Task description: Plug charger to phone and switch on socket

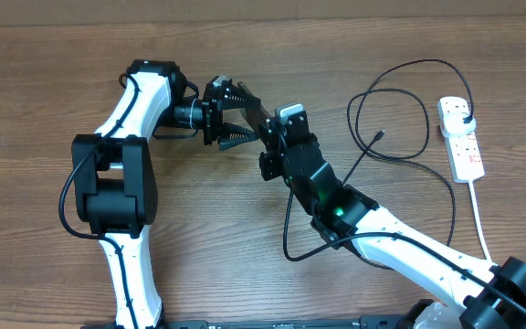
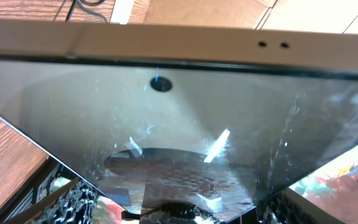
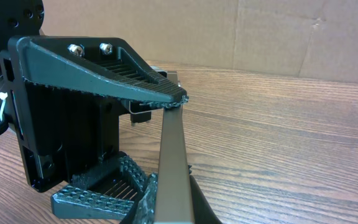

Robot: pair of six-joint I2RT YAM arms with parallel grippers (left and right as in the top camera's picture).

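My left gripper holds the phone [image 2: 229, 115] across its width while my right gripper holds it too, so the left should open and move back. It should then pinch the phone's thin edge [image 2: 185, 45] once my right gripper turns the phone.
The phone [image 3: 171, 155] is held upright and edge-on between both grippers above the table; in the overhead view it is mostly hidden by them. My right gripper [image 1: 268, 132] is shut on its lower part, as the right wrist view [image 3: 173, 208] shows. My left gripper [image 1: 249, 128] is spread wide around the phone. Its upper finger touches the phone's top edge and its lower finger presses on the opposite edge. The phone's glass face [image 2: 179, 112] fills the left wrist view between the left fingers [image 2: 185, 210]. The charger's connector tip [image 1: 378, 135] lies free on the table. Its white plug [image 1: 465, 112] sits in the socket [image 1: 461, 142].
The charger cable loops over the right half of the table and trails down to the front [image 1: 286, 254]. The socket's white cord [image 1: 480, 219] runs toward the front right. A cardboard wall [image 3: 278, 31] stands behind the table.
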